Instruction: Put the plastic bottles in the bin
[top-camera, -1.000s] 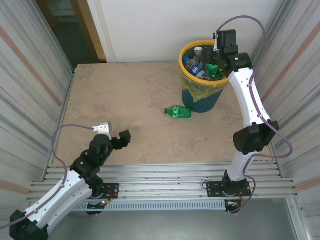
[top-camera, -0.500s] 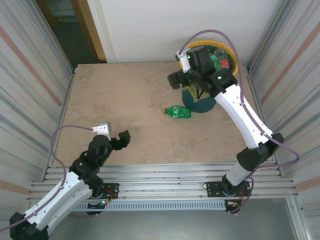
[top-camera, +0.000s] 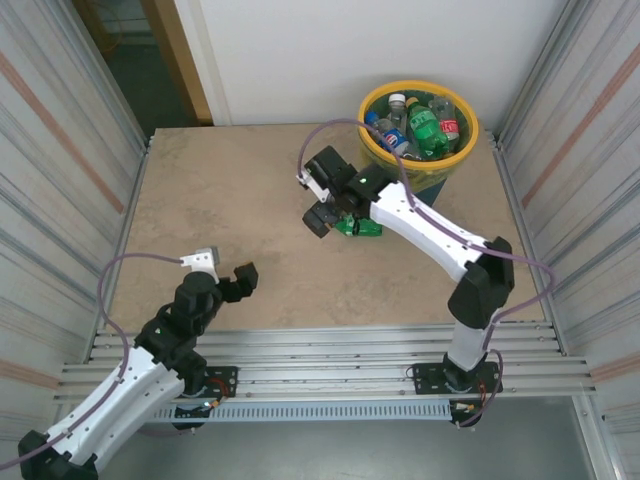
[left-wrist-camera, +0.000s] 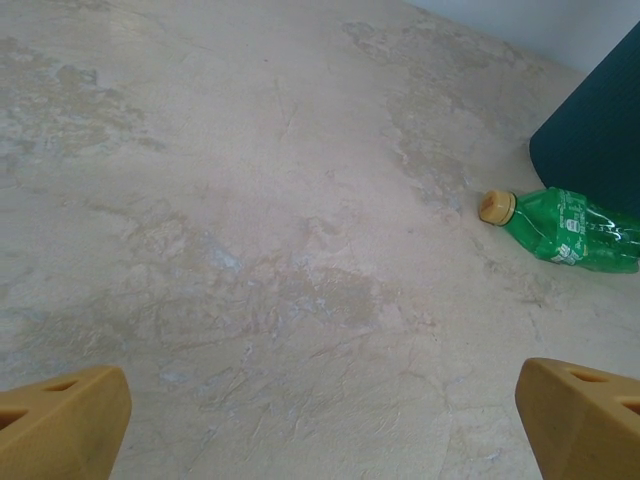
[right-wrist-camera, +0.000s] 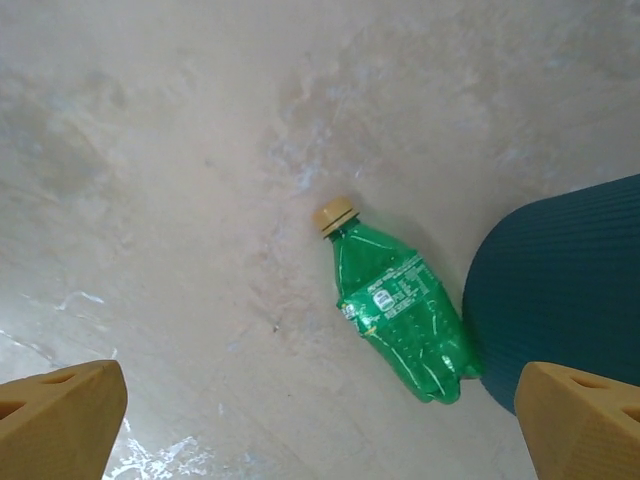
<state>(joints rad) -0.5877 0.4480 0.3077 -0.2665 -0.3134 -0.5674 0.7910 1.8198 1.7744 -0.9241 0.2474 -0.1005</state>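
The green bottle's upper half is clear of the bin, so the robot's right gripper should keep going down toward the bottle's label until the fingers are on both sides of it, then close.
A green plastic bottle with a tan cap lies on its side on the table, its base against the bin's teal wall. My right gripper hovers open above this bottle, and nothing sits between its yellow fingertips. The bin, yellow-rimmed, stands at the back right and holds several bottles. My left gripper is open and empty near the front left. From its wrist view the green bottle lies far ahead beside the bin.
Corrugated metal walls close in both sides of the beige stone-patterned tabletop. A white wall runs behind the bin. Metal rails run along the near edge by the arm bases.
My right arm has swung from above the bin down and to the left, and now hangs over the green bottle on the table. The left arm has barely moved.
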